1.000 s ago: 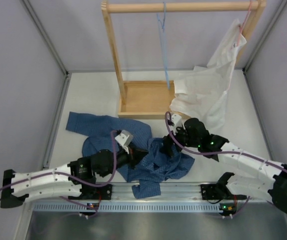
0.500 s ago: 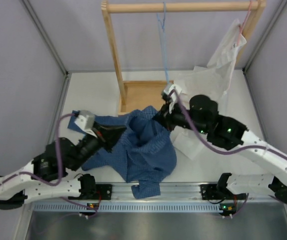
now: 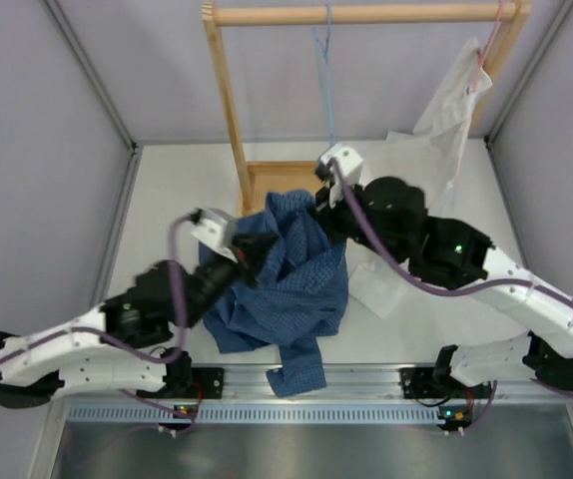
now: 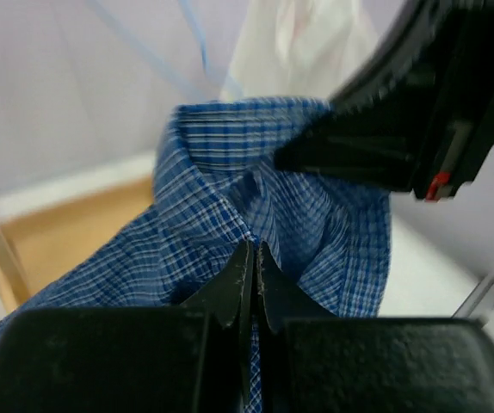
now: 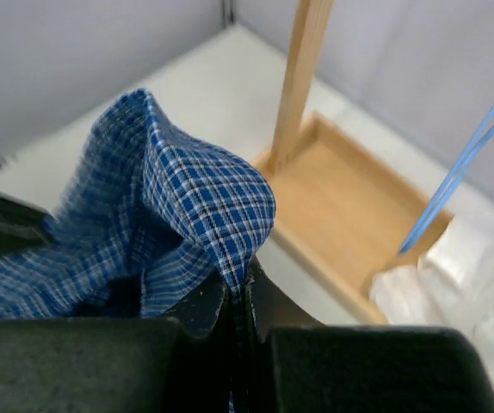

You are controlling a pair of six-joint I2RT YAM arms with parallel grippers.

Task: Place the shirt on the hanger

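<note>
The light blue hanger (image 3: 327,90) is hanging from the rail while both grippers hold the shirt (image 3: 294,267). I should lower the shirt and free up my right gripper for the hanger.
The blue checked shirt (image 3: 286,279) hangs lifted above the table, bunched between both arms, its lower part draping to the near edge. My left gripper (image 3: 252,257) is shut on its left side; cloth (image 4: 230,215) runs between the closed fingers. My right gripper (image 3: 318,212) is shut on the shirt's upper right edge, a fold (image 5: 204,198) pinched in its jaws. The light blue hanger (image 3: 326,70) hangs from the wooden rail (image 3: 366,14) just behind the shirt; its wire (image 5: 462,163) shows in the right wrist view.
A wooden rack stands at the back with a base tray (image 3: 282,180) and an upright post (image 3: 225,100). A white shirt (image 3: 436,150) on a pink hanger (image 3: 481,60) droops from the rail's right end. Grey walls close in the table on three sides.
The right gripper closed on the shirt. Both arms then raised the shirt off the table and carried it back toward the rack, drawing closer together.
</note>
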